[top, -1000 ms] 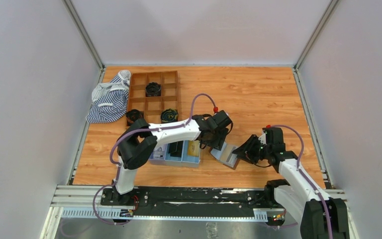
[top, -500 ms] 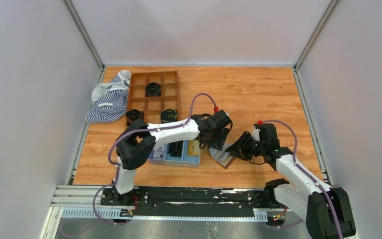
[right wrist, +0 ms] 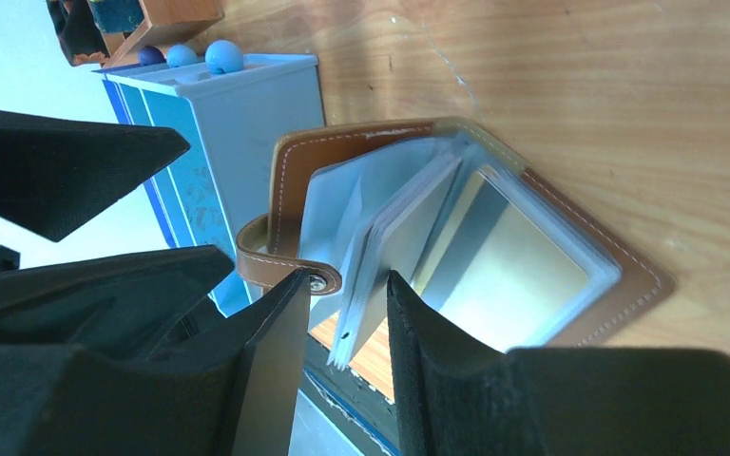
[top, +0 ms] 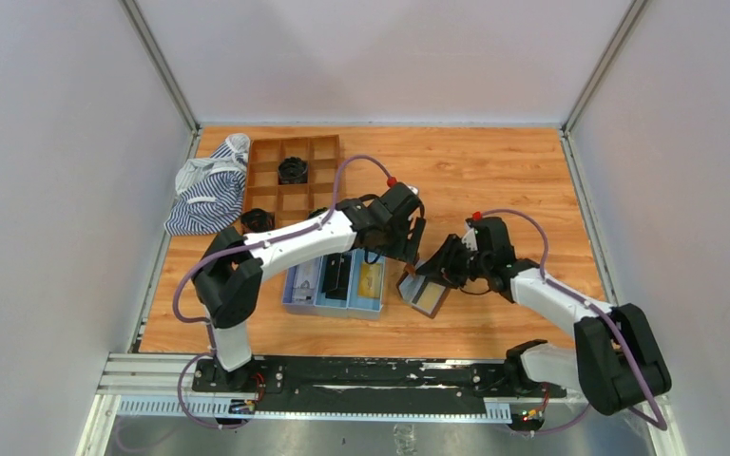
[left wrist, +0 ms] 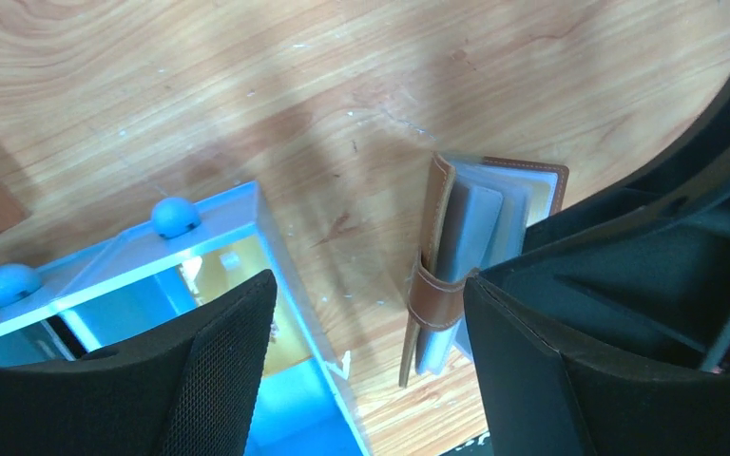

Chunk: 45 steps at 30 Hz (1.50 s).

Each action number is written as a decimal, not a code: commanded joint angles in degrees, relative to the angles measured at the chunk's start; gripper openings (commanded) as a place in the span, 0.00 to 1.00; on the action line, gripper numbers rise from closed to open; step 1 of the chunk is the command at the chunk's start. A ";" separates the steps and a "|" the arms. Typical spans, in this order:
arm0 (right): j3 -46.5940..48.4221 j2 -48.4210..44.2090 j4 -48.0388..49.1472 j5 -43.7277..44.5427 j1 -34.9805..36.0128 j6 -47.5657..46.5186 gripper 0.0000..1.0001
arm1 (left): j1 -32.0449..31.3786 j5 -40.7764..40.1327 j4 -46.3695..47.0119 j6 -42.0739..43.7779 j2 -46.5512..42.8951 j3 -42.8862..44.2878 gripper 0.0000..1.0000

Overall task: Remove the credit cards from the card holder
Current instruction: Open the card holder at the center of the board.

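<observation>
The robot's left gripper should move aside while its right gripper presses the sleeves (right wrist: 392, 242) down onto the strap side (right wrist: 297, 195), because the sleeves stand up from the half-folded card holder.
The card holder (top: 426, 294) is a brown leather bi-fold lying open on the table right of the blue tray. In the right wrist view the card holder (right wrist: 570, 275) shows grey pocket panels and a stack of cards and sleeves (right wrist: 380, 275) standing up from it. My right gripper (right wrist: 347, 277) straddles that stack with a narrow gap, and its strap snap (right wrist: 318, 281) is at one fingertip. It also shows in the top view (top: 434, 271). My left gripper (left wrist: 369, 280) is open and empty, just above the holder's strap edge (left wrist: 435, 296).
The blue three-compartment tray (top: 333, 310) sits left of the holder, with a yellow card (top: 371, 280) in its right compartment. A wooden grid box (top: 247, 180) with black round items and a striped cloth (top: 207, 190) lie at the back left.
My right gripper has moved left and over the holder. The holder now lies opened with its inner stack raised. My left arm has shifted up and left a little.
</observation>
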 commanded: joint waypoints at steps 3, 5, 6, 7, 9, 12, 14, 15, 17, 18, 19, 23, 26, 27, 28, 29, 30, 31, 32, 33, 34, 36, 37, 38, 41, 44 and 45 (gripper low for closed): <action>5.75 4.95 3.66 2.28 3.71 -0.12 0.40 | 3.47 -0.85 -1.26 0.58 -7.91 -1.88 0.77; 7.81 6.59 2.76 3.32 5.15 -0.69 0.41 | 4.44 -0.70 -1.33 0.71 -9.46 -2.40 0.78; 8.64 7.64 2.65 3.62 5.72 -0.81 0.42 | 4.81 -0.50 -1.33 0.83 -10.00 -2.57 0.78; 9.26 8.64 2.68 3.81 6.17 -0.90 0.43 | 5.09 -0.40 -1.40 0.92 -10.41 -2.80 0.79; 10.29 11.12 2.89 4.50 6.80 -1.17 0.45 | 5.26 -0.25 -1.43 0.83 -10.97 -3.25 0.79; 12.13 15.83 3.03 4.17 6.85 -1.66 0.45 | 5.27 1.56 -1.36 0.17 -11.29 -3.68 0.79; 13.58 18.47 2.25 3.17 6.71 -2.18 0.45 | 5.27 3.92 -1.02 0.02 -11.22 -3.81 0.79; 14.24 19.23 1.71 2.48 6.63 -2.56 0.45 | 5.27 5.62 -0.57 -0.02 -11.20 -3.97 0.79; 15.13 19.33 0.35 1.87 6.48 -3.19 0.45 | 5.22 9.94 1.12 0.03 -11.30 -4.83 0.78; 15.21 18.64 -0.29 1.83 6.27 -3.54 0.45 | 5.22 12.13 2.66 -0.01 -11.47 -5.43 0.76; 15.04 17.31 -1.11 2.30 5.85 -3.77 0.45 | 5.18 14.53 3.99 -0.18 -11.54 -6.15 0.74; 10.94 7.47 -4.20 2.55 1.69 -2.33 0.46 | 5.20 23.97 10.64 -2.86 -11.26 -9.32 0.71; 7.83 0.37 -8.37 2.27 -3.38 -3.51 0.47 | 5.18 28.18 14.76 -5.13 -9.69 -10.73 0.69; 7.03 -1.35 -10.20 2.41 -4.43 -4.47 0.47 | 5.13 28.75 15.68 -5.60 -8.94 -10.80 0.68; 6.26 -2.62 -12.05 2.56 -5.35 -5.39 0.47 | 4.91 28.85 16.14 -5.60 -7.75 -10.50 0.67; 5.32 -3.64 -13.68 2.38 -6.09 -6.33 0.47 | 4.77 29.00 16.15 -5.45 -6.55 -10.22 0.67; 4.35 -4.44 -14.91 2.24 -6.75 -7.01 0.47 | 4.60 29.09 15.98 -5.33 -5.33 -9.43 0.66; 3.39 -5.15 -16.04 2.34 -7.13 -7.62 0.47 | 4.45 29.23 15.54 -5.04 -4.14 -8.65 0.66; 2.36 -5.79 -16.98 2.75 -7.39 -8.01 0.47 | 4.28 29.02 14.81 -4.63 -2.87 -7.97 0.65; 1.49 -6.46 -17.65 3.25 -7.50 -8.18 0.47 | 4.08 28.29 13.87 -4.11 -1.76 -7.21 0.65; 0.61 -7.27 -18.26 4.06 -7.54 -8.36 0.47 | 3.92 27.41 12.86 -3.51 -0.68 -6.55 0.65; -0.95 -8.59 -19.44 5.73 -7.55 -8.19 0.47 | 3.69 26.36 11.59 -2.66 1.35 -5.69 0.64; -1.34 -9.25 -19.91 6.40 -7.58 -8.14 0.48 | 3.68 26.20 11.32 -2.59 2.34 -5.43 0.61; -1.54 -9.68 -20.21 6.89 -7.59 -8.30 0.48 | 3.62 26.09 11.02 -2.62 3.17 -5.22 0.59; -0.82 -10.86 -22.95 9.03 -7.96 -9.45 0.48 | 3.51 26.25 11.23 -3.00 5.64 -4.83 0.53; 0.48 -12.54 -26.76 10.81 -10.46 -10.93 0.47 | 2.78 26.84 11.43 -3.25 7.79 -3.62 0.52; 0.83 -13.34 -27.75 10.97 -11.71 -11.37 0.47 | 2.46 27.06 11.57 -3.40 8.52 -3.02 0.52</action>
